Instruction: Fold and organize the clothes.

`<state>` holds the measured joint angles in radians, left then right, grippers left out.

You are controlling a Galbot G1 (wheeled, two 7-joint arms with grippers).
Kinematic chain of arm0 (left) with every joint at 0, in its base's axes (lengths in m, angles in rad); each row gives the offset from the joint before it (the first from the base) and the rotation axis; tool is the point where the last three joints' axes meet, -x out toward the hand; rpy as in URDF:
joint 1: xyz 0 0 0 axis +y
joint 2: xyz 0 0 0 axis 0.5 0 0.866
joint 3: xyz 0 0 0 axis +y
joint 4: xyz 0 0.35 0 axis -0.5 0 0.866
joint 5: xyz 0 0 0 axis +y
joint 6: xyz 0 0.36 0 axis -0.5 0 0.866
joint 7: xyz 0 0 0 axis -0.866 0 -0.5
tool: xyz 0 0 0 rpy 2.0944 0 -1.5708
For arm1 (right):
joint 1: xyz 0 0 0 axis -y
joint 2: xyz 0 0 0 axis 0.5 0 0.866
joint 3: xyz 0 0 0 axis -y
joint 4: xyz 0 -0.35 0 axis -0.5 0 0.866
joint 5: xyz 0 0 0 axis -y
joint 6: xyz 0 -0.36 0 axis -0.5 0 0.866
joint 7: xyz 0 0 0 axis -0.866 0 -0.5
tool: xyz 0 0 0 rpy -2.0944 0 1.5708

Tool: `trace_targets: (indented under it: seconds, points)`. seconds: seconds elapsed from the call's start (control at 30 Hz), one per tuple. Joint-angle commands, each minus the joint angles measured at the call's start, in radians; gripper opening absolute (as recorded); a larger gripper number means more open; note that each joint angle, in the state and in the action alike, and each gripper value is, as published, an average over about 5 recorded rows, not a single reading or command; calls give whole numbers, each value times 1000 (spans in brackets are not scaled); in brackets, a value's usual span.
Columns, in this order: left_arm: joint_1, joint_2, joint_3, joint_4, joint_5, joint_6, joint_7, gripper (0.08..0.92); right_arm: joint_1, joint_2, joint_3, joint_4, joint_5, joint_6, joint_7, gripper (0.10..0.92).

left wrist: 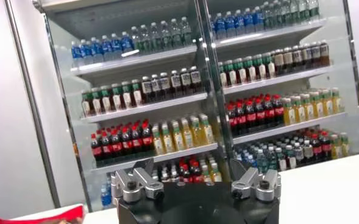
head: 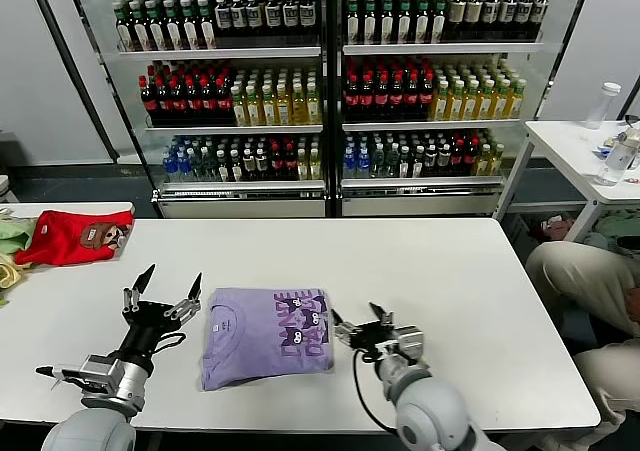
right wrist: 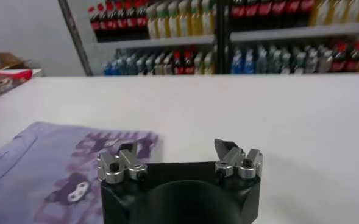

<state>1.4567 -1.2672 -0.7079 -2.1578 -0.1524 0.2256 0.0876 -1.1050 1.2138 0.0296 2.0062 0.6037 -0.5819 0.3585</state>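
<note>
The folded lavender T-shirt's collar end (head: 222, 333) is close beside the robot's left gripper, so next the right gripper pinches the printed end's edge (head: 326, 333) and pulls the shirt toward itself.
The lavender T-shirt (head: 265, 336) lies folded into a rectangle near the front edge of the white table (head: 450, 271). Its dark purple cartoon print faces up on its right part. It also shows in the right wrist view (right wrist: 51, 170). My left gripper (head: 172, 276) is open and empty, just left of the shirt, with its fingers pointing up and away from the table. In the left wrist view, the left gripper (left wrist: 197, 173) faces the drinks fridge. My right gripper (head: 356, 316) is open and empty, low over the table just right of the shirt's right edge (right wrist: 176, 149).
A red garment with a brown cartoon patch (head: 72, 237) lies at the table's far left, with pale green and yellow cloths (head: 10, 246) beside it. Drinks fridges (head: 330, 81) stand behind the table. A side table (head: 580, 151) and a seated person (head: 590, 281) are at the right.
</note>
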Motion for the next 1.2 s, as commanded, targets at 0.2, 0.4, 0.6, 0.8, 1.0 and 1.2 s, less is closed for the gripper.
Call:
trace_targets:
  seconds: [0.2,0.4,0.6,0.8,1.0,1.2]
  points:
    - [43,-2,-41,24,34,-48,25,823,105,80,-139,-164,187,1,136,809]
    - [41,-5,-47,29,34,-44,25,823,107,88,-127,-157,205,2,133,665]
    - [46,-8,-56,30,32,-37,22,823,113,99,-122,-174,204,3,133,492]
    - [49,-6,-58,31,33,-37,22,823,116,106,-106,-177,200,4,116,319]
    - [56,-5,-56,41,34,-65,23,823,97,2,22,-53,198,5,81,158]
    - [34,-22,-35,84,49,-171,60,823,-88,-144,266,124,107,60,31,127]
